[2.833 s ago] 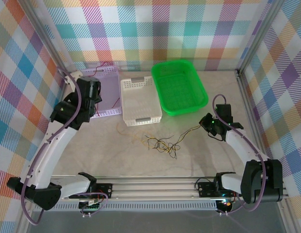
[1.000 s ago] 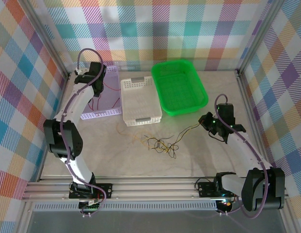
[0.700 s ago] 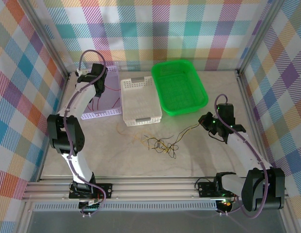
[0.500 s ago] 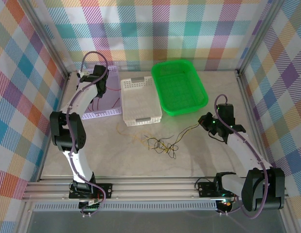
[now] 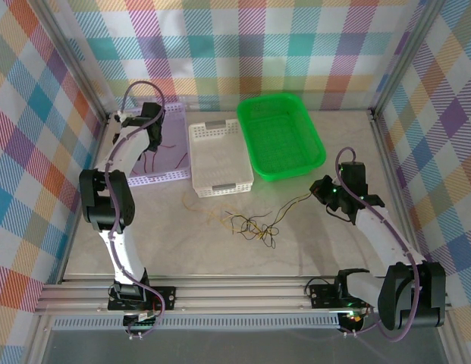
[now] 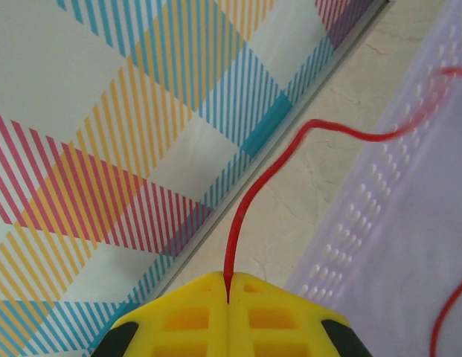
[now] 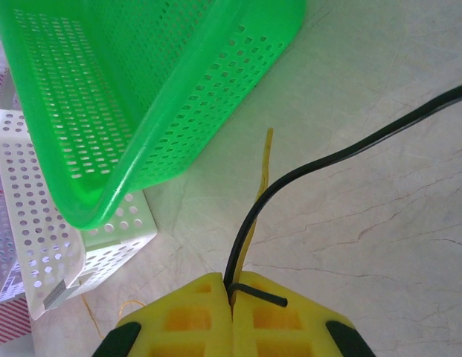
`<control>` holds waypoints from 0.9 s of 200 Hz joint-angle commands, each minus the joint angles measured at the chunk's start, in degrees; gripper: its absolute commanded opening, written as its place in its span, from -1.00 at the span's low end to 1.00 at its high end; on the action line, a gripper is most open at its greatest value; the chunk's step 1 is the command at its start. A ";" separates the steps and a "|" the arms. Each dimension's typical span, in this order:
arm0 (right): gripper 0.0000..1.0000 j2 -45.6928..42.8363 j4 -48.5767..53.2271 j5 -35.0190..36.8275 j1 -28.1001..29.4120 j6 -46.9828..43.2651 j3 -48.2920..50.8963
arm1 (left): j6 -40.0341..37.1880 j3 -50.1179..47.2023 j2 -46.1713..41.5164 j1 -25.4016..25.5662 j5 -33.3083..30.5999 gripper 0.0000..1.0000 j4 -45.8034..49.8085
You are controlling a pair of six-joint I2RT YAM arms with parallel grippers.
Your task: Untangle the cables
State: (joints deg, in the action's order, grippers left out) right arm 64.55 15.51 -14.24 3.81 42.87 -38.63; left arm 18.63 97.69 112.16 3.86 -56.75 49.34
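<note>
My left gripper is holding the red cable's end while the cable crosses the lilac basket's rim (image 6: pixel 411 124), so it should keep moving that end inward and let go over the basket's bottom (image 5: pixel 165 157).
A loose tangle of thin black and yellow cables (image 5: pixel 251 225) lies mid-table. My left gripper (image 5: pixel 146 123) hovers at the lilac basket (image 5: pixel 165 177) at the back left. In the left wrist view its yellow jaws (image 6: pixel 228 288) are shut on a red cable (image 6: pixel 249 195), which arches over the basket's rim (image 6: pixel 364 223). My right gripper (image 5: pixel 324 192) sits at the right of the table. Seen from the right wrist (image 7: pixel 232 291), it is shut on a black cable (image 7: pixel 305 172) and a yellow cable (image 7: pixel 266 152) that run toward the tangle.
A white basket (image 5: pixel 220 186) and a green basket (image 5: pixel 315 152) stand in a row beside the lilac one at the back. The green basket's wall (image 7: pixel 141 89) is close to my right gripper. Checked walls enclose the table on three sides.
The left arm has moved down and carried the red cable a little further left over the lilac basket. The right arm and the tangle have stayed put.
</note>
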 commanded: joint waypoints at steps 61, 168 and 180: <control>-1.00 0.41 -1.36 -1.00 0.48 0.15 0.18 | 2.52 1.68 3.76 -1.15 -1.34 -1.00 1.62; -1.00 -0.31 -1.05 -1.18 0.58 -0.01 0.13 | 4.03 10.22 13.30 4.29 -2.77 -1.00 4.09; -1.00 -0.46 -1.02 -1.29 0.67 0.04 0.09 | 3.88 11.29 14.16 4.60 -3.00 -1.00 4.18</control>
State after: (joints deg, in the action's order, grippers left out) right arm 64.79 15.42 -14.24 4.10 42.87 -38.63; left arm 21.28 105.73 124.57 7.75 -57.65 51.18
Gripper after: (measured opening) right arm 0.041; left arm 0.041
